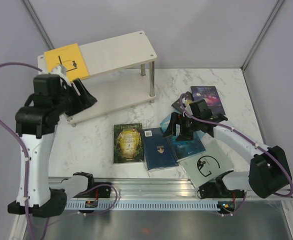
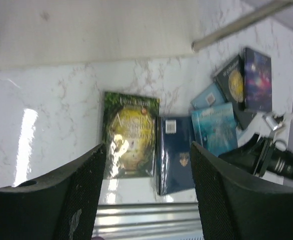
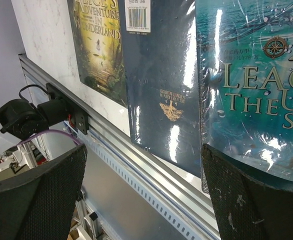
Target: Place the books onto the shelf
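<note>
The green book's spine [image 1: 114, 144] borders open marble [image 1: 99, 146], so I should go on lowering my left gripper toward that spine until its open fingers straddle it, and then close it.
The shelf [image 1: 117, 47] stands at the back left, with a yellow book [image 1: 66, 61] lying on its top board. My left gripper [image 1: 84, 95] hangs open and holds nothing, high up in front of the shelf [image 2: 86, 30]. On the marble lie a green book [image 1: 128, 143], a navy book [image 1: 159, 149], a teal book [image 1: 191, 146], a pale grey "G" book [image 1: 209, 166], a purple galaxy book [image 1: 207, 97] and a black book with a gold disc [image 2: 234, 85]. My right gripper [image 1: 181, 127] is open above the navy book [image 3: 161, 75] and the teal book [image 3: 256, 85], gripping neither.
A silver shelf leg [image 1: 151, 82] stands between the shelf and the books. An aluminium rail [image 1: 151, 187] runs along the table's near edge, just beyond the navy book's lower end. The right arm [image 2: 274, 157] shows at the right of the left wrist view.
</note>
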`<act>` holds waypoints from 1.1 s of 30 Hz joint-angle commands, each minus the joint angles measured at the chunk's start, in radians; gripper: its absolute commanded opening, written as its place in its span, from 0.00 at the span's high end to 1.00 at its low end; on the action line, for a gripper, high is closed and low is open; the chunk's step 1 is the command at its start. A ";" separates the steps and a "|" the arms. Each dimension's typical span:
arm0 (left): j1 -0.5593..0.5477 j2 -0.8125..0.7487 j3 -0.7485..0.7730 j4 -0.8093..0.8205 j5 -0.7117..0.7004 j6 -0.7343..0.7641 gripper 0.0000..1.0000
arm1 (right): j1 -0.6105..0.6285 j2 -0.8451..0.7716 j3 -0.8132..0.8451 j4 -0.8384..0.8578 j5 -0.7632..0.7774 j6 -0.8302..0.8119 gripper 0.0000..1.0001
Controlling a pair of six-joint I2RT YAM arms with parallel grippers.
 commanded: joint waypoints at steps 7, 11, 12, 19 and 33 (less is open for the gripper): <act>-0.174 -0.335 -0.888 0.347 0.273 -0.178 0.28 | 0.123 0.048 0.096 0.062 0.093 0.026 0.02; -0.174 -0.371 -1.100 0.470 0.309 -0.189 0.26 | 0.238 0.145 0.214 0.080 0.161 0.041 0.04; -0.174 -0.364 -1.126 0.499 0.322 -0.187 0.26 | 0.251 0.186 0.229 0.085 0.170 0.047 0.04; -0.173 -0.256 -1.236 0.651 0.305 -0.218 0.24 | 0.287 0.361 0.312 0.111 0.231 0.060 0.07; -0.042 0.065 -1.165 0.660 0.124 -0.143 0.19 | 0.301 0.619 0.297 0.092 0.311 0.061 0.14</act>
